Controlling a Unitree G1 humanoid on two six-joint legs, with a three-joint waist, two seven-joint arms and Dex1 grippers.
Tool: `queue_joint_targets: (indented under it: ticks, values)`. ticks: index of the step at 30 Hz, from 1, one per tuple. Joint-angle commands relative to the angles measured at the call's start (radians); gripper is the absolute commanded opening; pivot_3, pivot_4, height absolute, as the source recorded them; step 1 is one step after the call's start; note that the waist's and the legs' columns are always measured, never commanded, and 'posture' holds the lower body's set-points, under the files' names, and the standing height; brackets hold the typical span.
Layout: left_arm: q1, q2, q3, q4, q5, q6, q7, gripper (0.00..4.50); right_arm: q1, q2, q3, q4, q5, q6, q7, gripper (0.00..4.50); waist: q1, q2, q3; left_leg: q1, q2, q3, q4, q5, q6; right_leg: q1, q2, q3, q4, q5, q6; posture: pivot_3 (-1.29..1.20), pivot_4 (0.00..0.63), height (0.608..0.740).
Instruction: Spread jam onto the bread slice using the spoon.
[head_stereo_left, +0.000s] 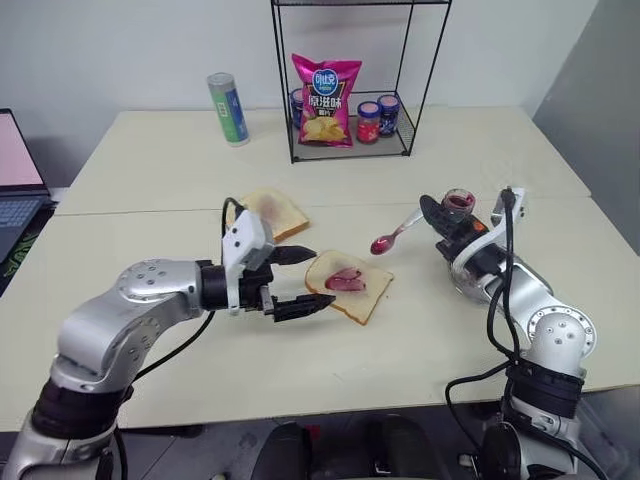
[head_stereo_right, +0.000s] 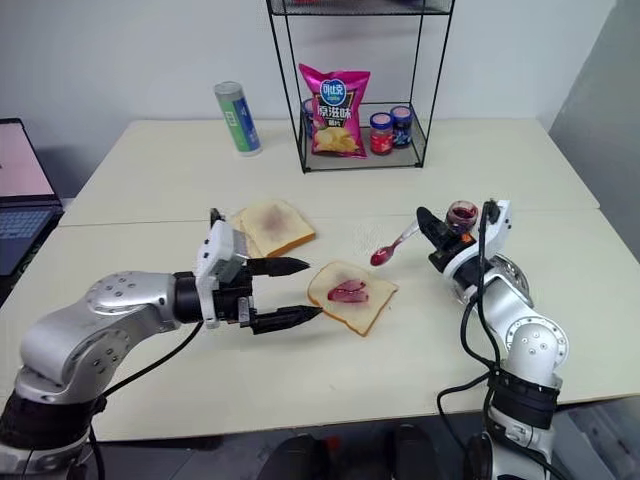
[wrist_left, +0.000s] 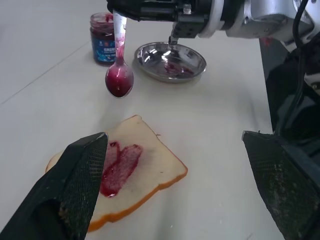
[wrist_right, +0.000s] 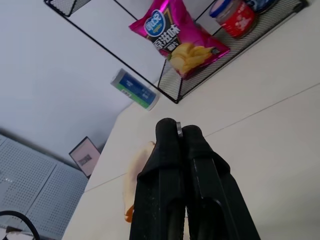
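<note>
I keep moving my right gripper on to the steel dish (wrist_left: 171, 64) and let go of the spoon there, as jam is on the bread slice (head_stereo_left: 346, 280) and that dish is open for the spoon.
The bread slice (head_stereo_left: 352, 290) lies at the table's middle with a wet red-purple jam smear (wrist_left: 119, 167) on it. My left gripper (head_stereo_left: 322, 278) is open, raised above the slice's height, at its left edge. My right gripper (head_stereo_left: 432, 212) is shut on the handle of the spoon (head_stereo_left: 398, 236). The spoon's bowl (wrist_left: 119, 80) carries jam and hangs in the air to the right of the slice, above the table. The open jam jar (head_stereo_left: 459, 204) stands just behind the right gripper.
A round steel dish (wrist_left: 172, 61) with jam traces sits beside the jar, under my right wrist. Two overlapped slices (head_stereo_left: 272, 212) lie behind the left gripper. At the back stand a wire rack (head_stereo_left: 352, 140) holding a chips bag and small jars, and a can (head_stereo_left: 228, 108). A laptop (head_stereo_left: 18, 190) is far left.
</note>
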Motion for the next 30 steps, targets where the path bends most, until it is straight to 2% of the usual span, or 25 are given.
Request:
queue_joint_targets:
  ticks: [1, 5, 15, 22, 30]
  values:
    - [-0.093, -0.067, -0.063, 0.028, 0.035, -0.055, -0.031, 4.50, 0.007, -0.028, -0.029, -0.072, 0.037, -0.040, -0.040, 0.03, 0.005, 0.000, 0.000, -0.001, 0.000, 0.000, 0.000, 0.000, 0.000, 0.000, 0.000, 0.000, 0.000, 0.000, 0.000, 0.00, 0.150, 0.740]
    - [-0.146, -0.111, -0.134, 0.070, 0.100, -0.107, -0.061, 4.50, 0.025, -0.059, -0.057, -0.093, 0.056, -0.062, -0.069, 0.03, 0.006, 0.000, 0.000, 0.000, 0.000, 0.000, 0.000, 0.000, 0.000, 0.000, 0.000, 0.000, 0.000, 0.000, 0.000, 0.00, 0.150, 0.740]
    - [-0.304, -0.302, -0.329, 0.338, 0.350, -0.359, -0.118, 4.50, 0.138, -0.238, -0.192, -0.109, 0.064, -0.114, -0.097, 0.03, 0.021, 0.000, 0.000, 0.000, -0.001, 0.001, 0.000, 0.000, 0.000, 0.000, 0.001, 0.001, 0.000, 0.000, 0.000, 0.00, 0.150, 0.740]
    - [-0.337, -0.409, -0.353, 0.442, 0.418, -0.433, -0.115, 4.50, 0.179, -0.321, -0.250, -0.004, 0.042, -0.149, -0.068, 0.03, 0.021, 0.000, 0.000, 0.000, 0.000, 0.001, 0.000, 0.000, 0.001, 0.000, 0.002, 0.002, 0.000, 0.000, 0.000, 0.00, 0.150, 0.740]
    - [-0.360, -0.518, -0.337, 0.479, 0.456, -0.452, -0.077, 4.50, 0.241, -0.345, -0.257, 0.093, -0.005, -0.196, 0.003, 0.03, 0.023, 0.000, 0.000, 0.000, 0.000, 0.001, 0.000, 0.000, 0.001, 0.000, 0.002, 0.002, 0.000, 0.000, 0.000, 0.00, 0.150, 0.740]
